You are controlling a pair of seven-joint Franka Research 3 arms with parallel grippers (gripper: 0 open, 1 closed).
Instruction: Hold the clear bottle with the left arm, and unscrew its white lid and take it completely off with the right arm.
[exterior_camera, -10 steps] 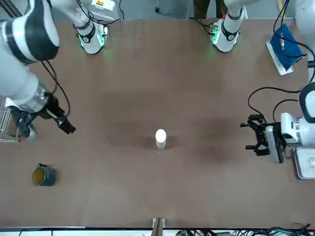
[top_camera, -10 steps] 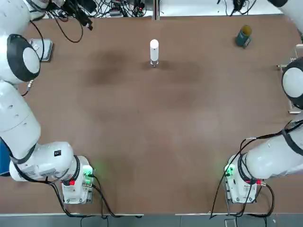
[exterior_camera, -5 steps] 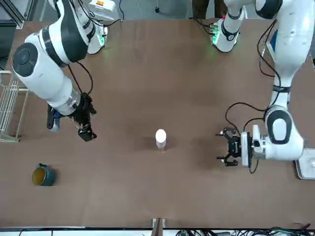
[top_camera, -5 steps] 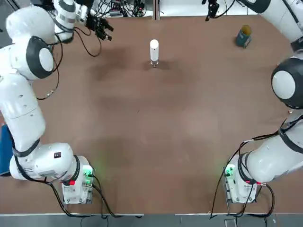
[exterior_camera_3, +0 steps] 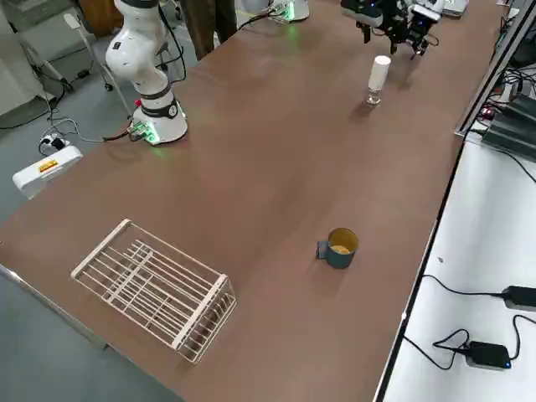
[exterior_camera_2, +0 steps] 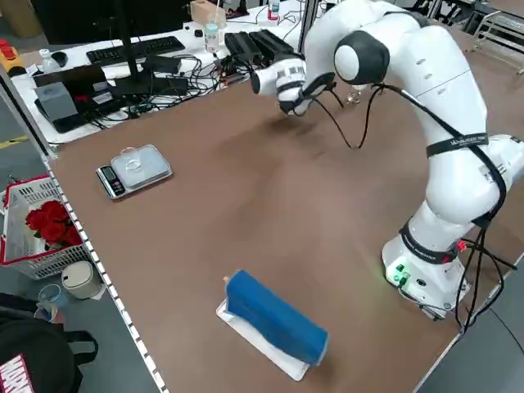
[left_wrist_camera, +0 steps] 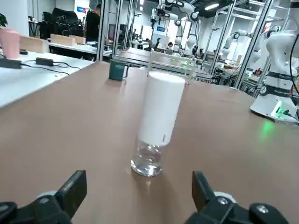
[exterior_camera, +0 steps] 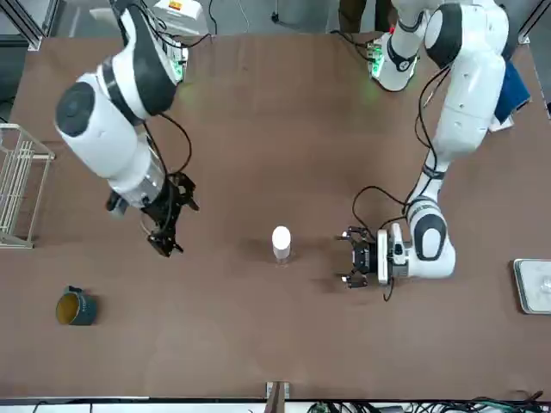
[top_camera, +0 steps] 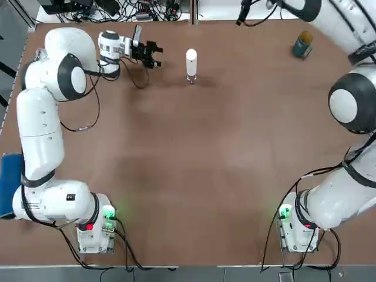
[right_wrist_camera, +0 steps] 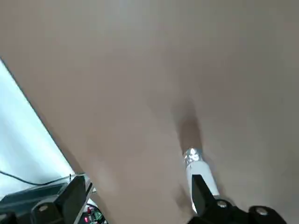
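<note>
The tall white lid (exterior_camera: 281,238) leaves only a short clear band (exterior_camera: 282,261) showing below it, so I should expect most of the clear bottle to be hidden inside the lid.
The clear bottle (top_camera: 191,75) stands upright at the far middle of the table, its tall white lid (top_camera: 191,57) screwed on. My left gripper (top_camera: 157,54) lies low and level just to the bottle's left, open and pointing at it, a short gap away. In the left wrist view the bottle (left_wrist_camera: 148,159) and lid (left_wrist_camera: 161,112) stand ahead of the gripper (left_wrist_camera: 138,198). My right gripper (exterior_camera: 164,243) hangs open above the table to the bottle's right, well apart from it. Its wrist view shows the bottle (right_wrist_camera: 191,155) beside one finger (right_wrist_camera: 205,198).
A teal mug (top_camera: 302,44) with a yellowish inside stands at the far right. A wire rack (exterior_camera: 17,185) sits at the right edge, a scale (exterior_camera_2: 135,168) at the far left, and a blue roll (exterior_camera_2: 274,318) by the left arm's base.
Both arms have swung in towards the bottle. The left gripper came from the far left corner to just beside it; the right gripper moved closer from the right. The bottle has not moved.
</note>
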